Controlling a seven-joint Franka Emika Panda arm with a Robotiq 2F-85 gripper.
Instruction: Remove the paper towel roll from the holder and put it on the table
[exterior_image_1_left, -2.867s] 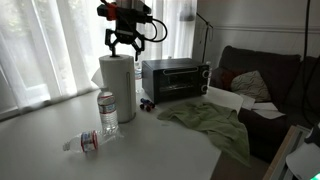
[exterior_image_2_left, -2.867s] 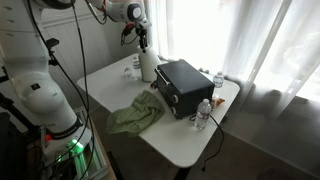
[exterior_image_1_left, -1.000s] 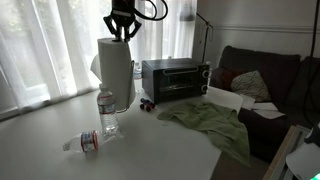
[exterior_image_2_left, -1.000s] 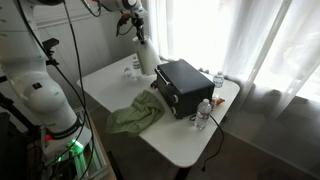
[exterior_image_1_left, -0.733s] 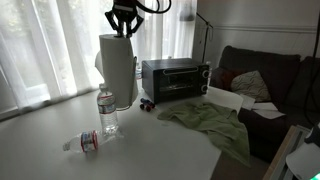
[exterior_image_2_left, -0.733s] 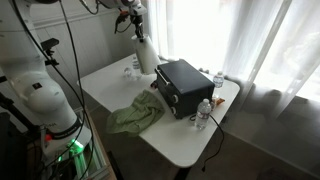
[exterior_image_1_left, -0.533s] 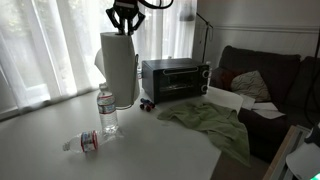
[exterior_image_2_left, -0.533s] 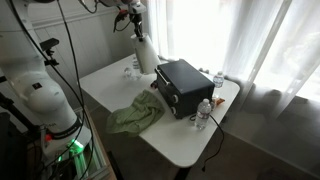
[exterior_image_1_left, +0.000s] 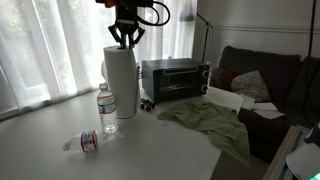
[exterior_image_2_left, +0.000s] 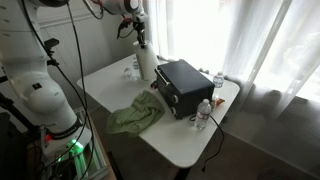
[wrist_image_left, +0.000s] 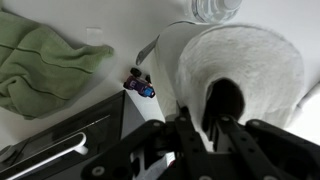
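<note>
Next, I open my gripper, reach deeper into the hollow core (wrist_image_left: 226, 100) and grip the roll's side before I lift, because my fingers pinch only the top rim of the paper towel roll (wrist_image_left: 203, 88).
The paper towel roll (exterior_image_1_left: 122, 82), a tall white cylinder, stands upright just behind an upright water bottle, its lower end at or just above the table (exterior_image_1_left: 40, 150). It also shows near the table's far corner, the paper towel roll (exterior_image_2_left: 148, 63). My gripper (exterior_image_1_left: 125, 40) comes down on its top and is shut on the rim. In the wrist view my gripper (wrist_image_left: 205, 122) pinches the wall of the paper towel roll (wrist_image_left: 255, 65) beside the dark hollow core, one finger inside, one outside. The roll's holder is mostly hidden.
An upright bottle (exterior_image_1_left: 107, 112) and a lying bottle (exterior_image_1_left: 85, 141) are close in front of the roll. A black toaster oven (exterior_image_1_left: 175, 78) stands beside it, with a green cloth (exterior_image_1_left: 210, 122) and a small purple object (wrist_image_left: 140, 85) nearby. A dark sofa (exterior_image_1_left: 265, 90) lies beyond the table.
The gripper and the roll in it have come down from their raised height and shifted slightly toward the toaster oven. The jaws have shut on the rim.
</note>
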